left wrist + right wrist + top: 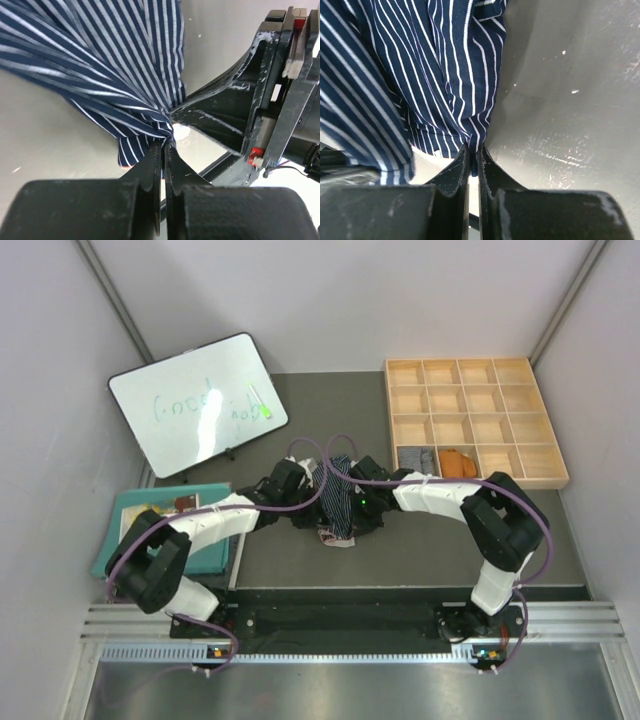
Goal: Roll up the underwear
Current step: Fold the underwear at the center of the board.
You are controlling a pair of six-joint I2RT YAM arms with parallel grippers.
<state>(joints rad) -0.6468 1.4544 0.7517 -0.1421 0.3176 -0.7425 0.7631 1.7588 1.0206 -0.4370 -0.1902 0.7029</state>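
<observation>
I am pinching the underwear's edge with my right gripper where my left gripper brings the underwear's flap. Next, my right gripper should back away, then pinch both layers by the waistband.
The dark navy white-striped underwear lies on the grey table middle between both grippers. My left gripper is shut on its edge; the left wrist view shows the cloth pinched at the fingertips, with the right arm's gripper body close beside. My right gripper is shut on another edge; the right wrist view shows the cloth pinched at its tips. The grey pinstriped pair and the rust-orange pair sit rolled in separate tray compartments.
A wooden divided tray stands at the back right. A whiteboard leans at the back left. A teal box with things in it stands at the left edge under the left arm. The grey table has a raised front rail.
</observation>
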